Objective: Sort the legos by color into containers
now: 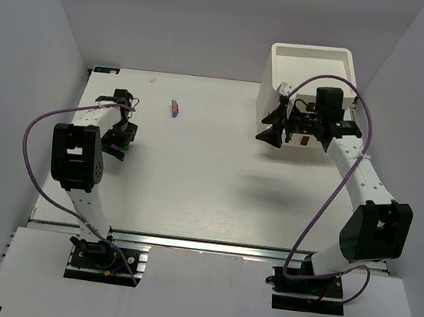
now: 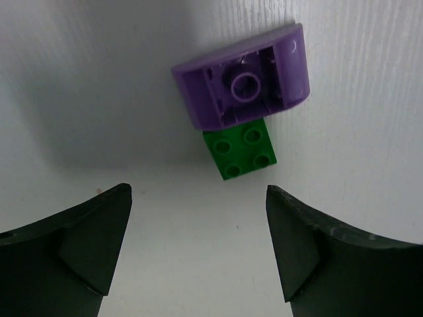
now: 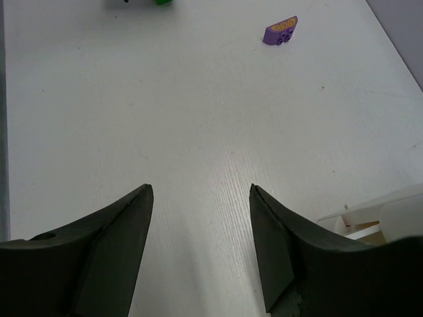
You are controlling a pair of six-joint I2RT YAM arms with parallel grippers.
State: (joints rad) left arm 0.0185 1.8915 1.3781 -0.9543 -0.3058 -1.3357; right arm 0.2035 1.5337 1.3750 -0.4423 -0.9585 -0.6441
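Next, my left gripper brings the green lego (image 2: 240, 150) to the white container's open drawer (image 1: 295, 140), because the lego is too far away for my right gripper to reach.
In the left wrist view a purple curved lego (image 2: 244, 86) lies upside down on the white table, touching a small green lego (image 2: 241, 148) just below it. My left gripper (image 2: 197, 191) is open above the table a little short of both, nothing between its fingers. From above, the left gripper (image 1: 118, 145) sits at the table's left side. Another purple lego (image 1: 175, 108) lies alone at the back middle; the right wrist view shows this lego (image 3: 281, 31) far ahead. My right gripper (image 3: 200, 188) is open and empty, and in the top view the right gripper (image 1: 271, 131) is beside the white containers (image 1: 308, 85).
The white container unit stands at the back right corner, its top tray open; a part of the unit (image 3: 370, 218) shows at the lower right of the right wrist view. Grey walls close in the table on the left, back and right.
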